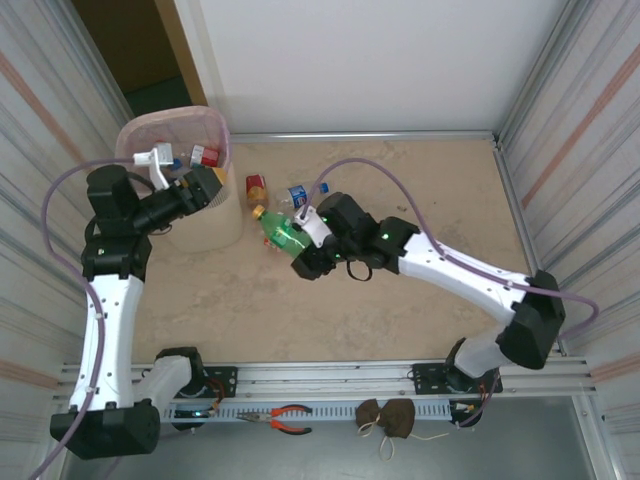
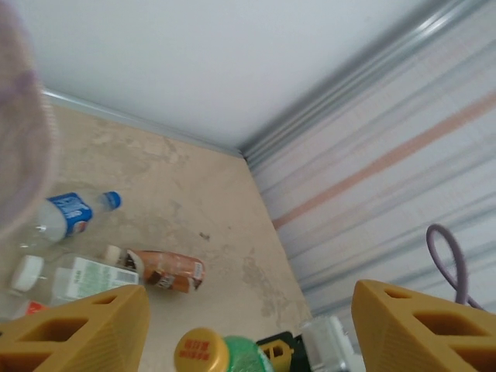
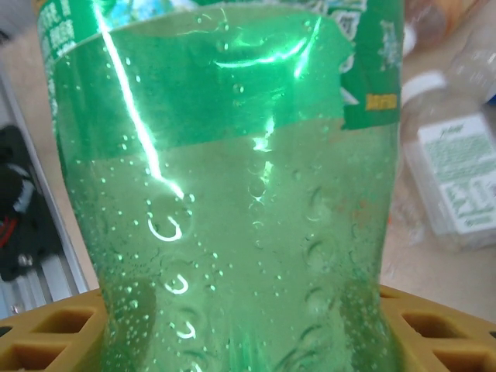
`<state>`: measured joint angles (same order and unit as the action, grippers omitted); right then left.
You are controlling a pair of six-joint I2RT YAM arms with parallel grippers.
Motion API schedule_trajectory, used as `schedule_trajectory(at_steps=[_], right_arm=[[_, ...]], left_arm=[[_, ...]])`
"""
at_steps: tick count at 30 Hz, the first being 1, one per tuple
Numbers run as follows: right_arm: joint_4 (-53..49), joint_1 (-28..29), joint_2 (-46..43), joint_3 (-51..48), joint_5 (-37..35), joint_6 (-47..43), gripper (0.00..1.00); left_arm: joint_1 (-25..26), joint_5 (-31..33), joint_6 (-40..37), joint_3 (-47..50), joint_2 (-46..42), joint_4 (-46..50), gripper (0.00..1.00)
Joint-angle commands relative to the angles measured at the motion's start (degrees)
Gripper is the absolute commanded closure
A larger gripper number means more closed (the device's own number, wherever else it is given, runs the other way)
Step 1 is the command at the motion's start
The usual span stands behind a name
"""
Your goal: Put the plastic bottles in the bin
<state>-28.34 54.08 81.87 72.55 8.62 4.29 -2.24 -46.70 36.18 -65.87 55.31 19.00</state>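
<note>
The green bottle's base (image 1: 296, 246) is in my right gripper, short of the bin. My left gripper should grab the bottle by its yellow cap (image 1: 258, 212) and drop it in.
My right gripper (image 1: 303, 243) is shut on a green plastic bottle (image 1: 283, 234) with a yellow cap, near the middle of the table. In the right wrist view the green bottle (image 3: 232, 217) sits between the yellow fingers (image 3: 46, 337). The left gripper (image 1: 207, 186) stands open with nothing in it, at the front right side of the pale-pink bin (image 1: 140, 135). A red-labelled bottle (image 1: 204, 155) lies inside the bin. On the table beside the bin lie a red-labelled bottle (image 1: 256, 187) and a blue-labelled bottle (image 1: 297, 193). The left gripper (image 2: 248, 302) looks out on a brown bottle (image 2: 164, 270), the blue-labelled bottle (image 2: 66, 215) and a clear white-labelled one (image 2: 77, 277).
Striped fabric curtains (image 1: 570, 140) close in both sides and a white wall (image 1: 360, 60) stands at the back. Orange-handled pliers (image 1: 290, 418) and a brown pouch (image 1: 386, 418) lie on the front rail by the arm bases. Bare tabletop (image 1: 430, 190) stretches to the right.
</note>
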Motion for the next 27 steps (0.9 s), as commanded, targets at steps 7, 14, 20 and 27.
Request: schedule_trajectory(at_steps=[7,14,20,27], right_arm=[[15.4,-0.1,-11.2,-5.6,-1.5,3.0,0.43],[16.6,-0.3,-12.9,-5.9,-0.4,3.3,0.42],[16.2,-0.4,-12.8,-5.6,-0.4,3.4,0.42],[16.7,-0.7,-12.8,-5.7,-0.3,4.2,0.42]], left_arm=[[11.5,2.3,-4.1,-8.7,4.8,0.1,0.3],[18.2,2.5,-6.1,-11.3,8.6,-0.9,0.37],[20.6,3.0,-7.3,-12.3,9.7,-1.5,0.48],[20.9,3.0,-8.4,-12.3,9.2,-1.4,0.6]])
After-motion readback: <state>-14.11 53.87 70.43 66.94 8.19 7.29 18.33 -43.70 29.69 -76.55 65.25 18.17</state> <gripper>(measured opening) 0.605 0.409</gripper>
